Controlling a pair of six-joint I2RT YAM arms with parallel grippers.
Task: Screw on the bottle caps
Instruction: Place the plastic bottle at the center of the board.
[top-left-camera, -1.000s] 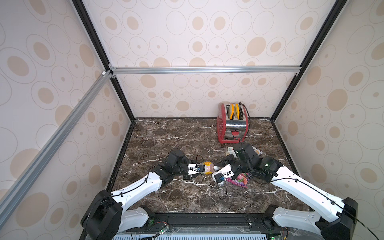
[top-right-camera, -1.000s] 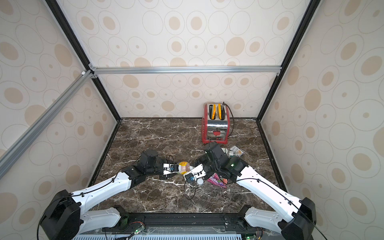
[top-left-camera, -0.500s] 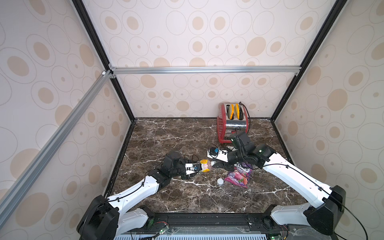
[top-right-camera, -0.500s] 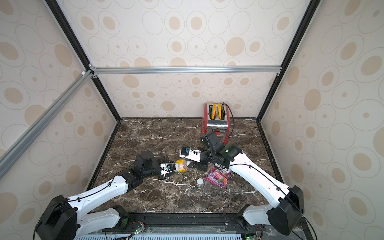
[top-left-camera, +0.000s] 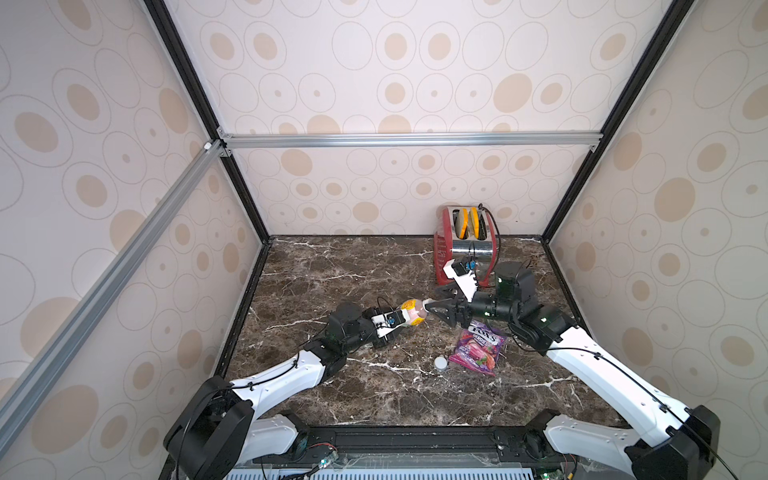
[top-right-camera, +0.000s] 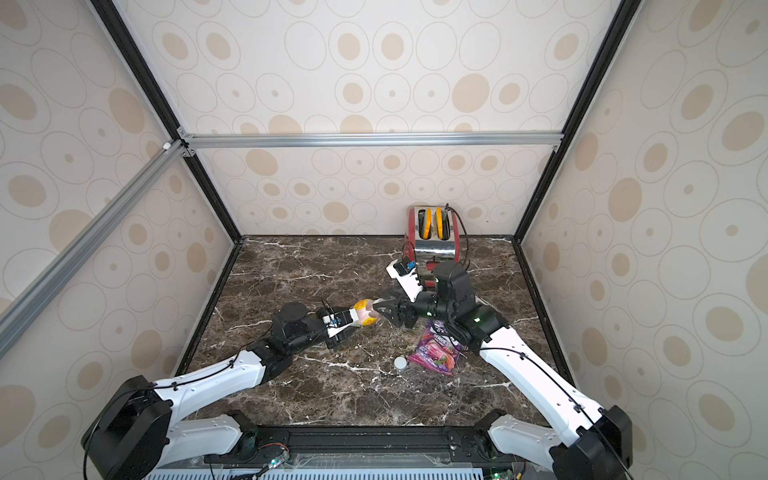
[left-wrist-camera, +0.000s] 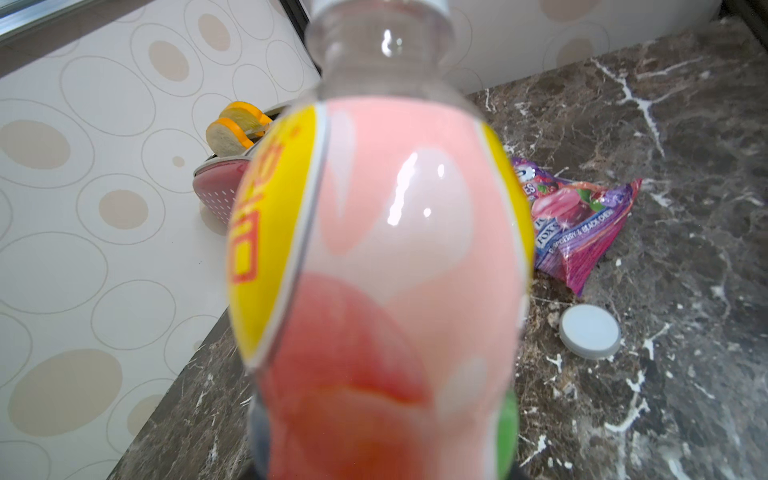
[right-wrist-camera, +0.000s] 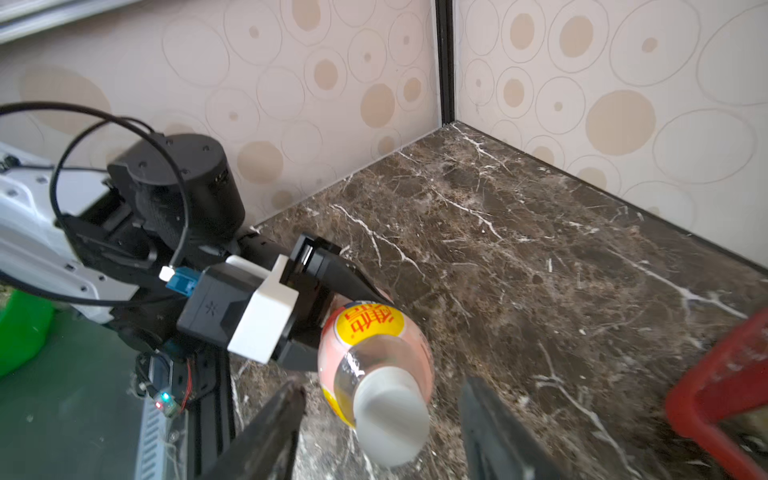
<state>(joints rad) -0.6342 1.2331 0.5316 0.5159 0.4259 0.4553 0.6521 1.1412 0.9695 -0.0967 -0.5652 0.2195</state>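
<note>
The pink-drink bottle (top-left-camera: 412, 312) is hanging at a tilt in my left gripper with its cap on. My right gripper should grab the capped neck (right-wrist-camera: 387, 382) and set the bottle upright.
My left gripper (top-left-camera: 406, 323) is shut on the base of the pink-drink bottle (top-left-camera: 414, 315) with its yellow-red label and holds it tilted above the marble, neck toward the right arm. A white cap (right-wrist-camera: 390, 419) sits on that bottle's (right-wrist-camera: 374, 345) neck. My right gripper (right-wrist-camera: 382, 399) is open, one finger (right-wrist-camera: 282, 407) on each side of this cap, with a gap on both sides. A second white cap (top-left-camera: 441, 363) lies flat on the table beside the candy bag, also in the left wrist view (left-wrist-camera: 589, 331).
A purple candy bag (top-left-camera: 478, 347) lies on the marble under the right arm. A red toaster (top-left-camera: 465, 239) holding yellow slices stands at the back right wall, its cord trailing down. Patterned walls close three sides.
My right gripper has turned at the bottle's neck, and its jaws have opened. The left arm still holds the bottle, shifted slightly.
</note>
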